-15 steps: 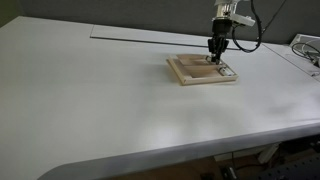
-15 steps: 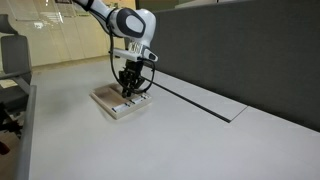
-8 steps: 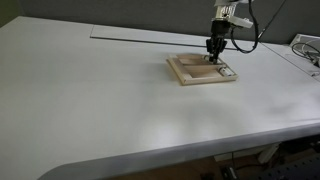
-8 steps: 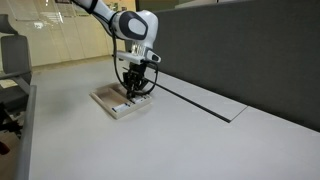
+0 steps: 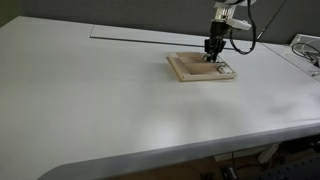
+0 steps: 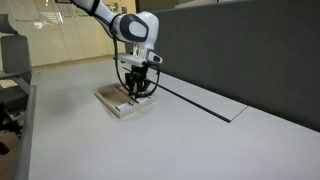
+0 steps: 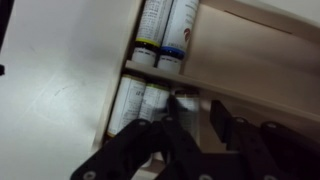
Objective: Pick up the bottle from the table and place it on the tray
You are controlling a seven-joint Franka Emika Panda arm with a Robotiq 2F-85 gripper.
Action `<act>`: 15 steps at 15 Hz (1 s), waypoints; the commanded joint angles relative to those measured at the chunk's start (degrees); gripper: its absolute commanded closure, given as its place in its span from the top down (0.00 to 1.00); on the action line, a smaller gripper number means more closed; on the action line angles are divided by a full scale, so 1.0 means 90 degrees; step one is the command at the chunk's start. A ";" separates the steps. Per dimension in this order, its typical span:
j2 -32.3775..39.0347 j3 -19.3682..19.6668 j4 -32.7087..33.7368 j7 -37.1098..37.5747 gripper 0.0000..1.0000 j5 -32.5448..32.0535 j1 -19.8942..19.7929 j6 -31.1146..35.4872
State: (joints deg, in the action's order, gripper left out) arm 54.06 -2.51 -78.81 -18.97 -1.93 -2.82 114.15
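Observation:
The small whitish bottle [image 7: 189,107] is lying crooked next to the tubes. Next, my gripper lifts clear, closes, then goes down in the gap [image 7: 209,104] and gently pushes the bottle into line.
The pale wooden tray [image 5: 197,68] lies on the white table, and it shows in both exterior views [image 6: 118,103]. My gripper [image 5: 212,50] [image 6: 137,90] hangs low over the tray's far part. In the wrist view the gripper [image 7: 192,122] has its dark fingers apart. The small whitish bottle [image 7: 188,108] lies between them on the tray [image 7: 250,80], with a gap beside it on the right. The bottle is too small to make out in the exterior views.
Several other whitish tubes with dark ends lie in the tray, two at the top [image 7: 163,28] and two at the left [image 7: 135,103]. A dark partition wall [image 6: 240,50] runs behind the table. An office chair [image 6: 10,60] stands at the far left. The table edge [image 5: 150,155] is at the front.
The gripper has stayed over the tray and its fingers look spread wider than a second ago. The tray has hardly moved.

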 commanded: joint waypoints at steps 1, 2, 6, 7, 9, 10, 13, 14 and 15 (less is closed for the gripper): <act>-0.0116 -0.0006 0.0059 0.0166 0.73 -0.0026 0.0011 -0.0110; -0.0189 -0.0014 0.0015 0.0146 0.81 -0.0030 0.0013 -0.0108; -0.0361 -0.0053 -0.0067 0.0072 0.46 -0.0036 0.0033 -0.0096; -0.0401 -0.0058 -0.0091 0.0072 0.41 -0.0045 0.0049 -0.0068; -0.0418 -0.0089 -0.0091 0.0061 0.25 -0.0034 0.0070 -0.0013; -0.0406 -0.0106 -0.0079 0.0055 0.17 -0.0029 0.0079 0.0005; -0.0220 -0.0166 0.0053 0.0016 0.01 0.0006 0.0091 0.0018; -0.0160 -0.0189 0.0093 -0.0014 0.00 0.0021 0.0083 0.0033; -0.0084 -0.0213 0.0152 -0.0048 0.00 0.0031 0.0072 0.0018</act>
State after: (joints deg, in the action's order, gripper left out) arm 51.88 -3.88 -78.82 -19.18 -2.01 -1.91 114.23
